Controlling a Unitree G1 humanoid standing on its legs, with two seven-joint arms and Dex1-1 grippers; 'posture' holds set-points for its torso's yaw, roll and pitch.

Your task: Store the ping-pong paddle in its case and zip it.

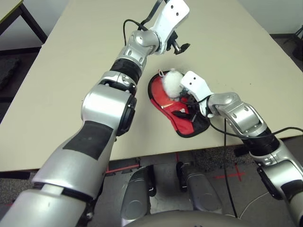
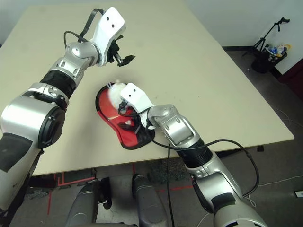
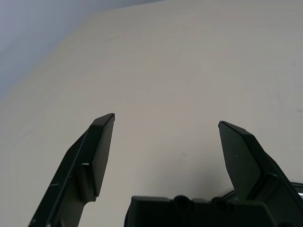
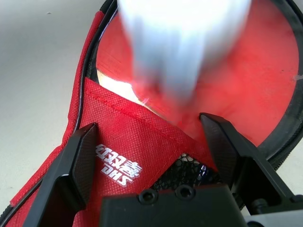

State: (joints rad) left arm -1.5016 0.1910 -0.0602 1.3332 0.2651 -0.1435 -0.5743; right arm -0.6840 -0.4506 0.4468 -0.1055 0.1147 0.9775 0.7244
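A pale loop [image 1: 161,73] is between the white fuzzy plush [image 1: 173,84] and the case's rim. The plush will therefore drag the zipper with it when I pull.
The red case [image 1: 188,126] lies flat near the table's front edge, with black zipper edging and a mesh pocket with a white logo [image 4: 118,165]. Inside its open top a smooth red face [image 4: 265,75] and a pale patch [image 4: 113,87] show, apparently the ping-pong paddle; most of it is hidden. A white fuzzy plush keychain [image 1: 171,83] rests on the case's far end. My right gripper [image 4: 149,125] hovers low over the case, open, with nothing between its fingers. My left gripper [image 1: 180,47] is raised over bare table beyond the case, open and empty [image 3: 165,123].
The beige table [image 1: 227,38] stretches wide behind and to both sides of the case. A black cable [image 1: 226,156] hangs from my right forearm past the front edge. A stand with small items [image 2: 272,47] is on the floor at far right.
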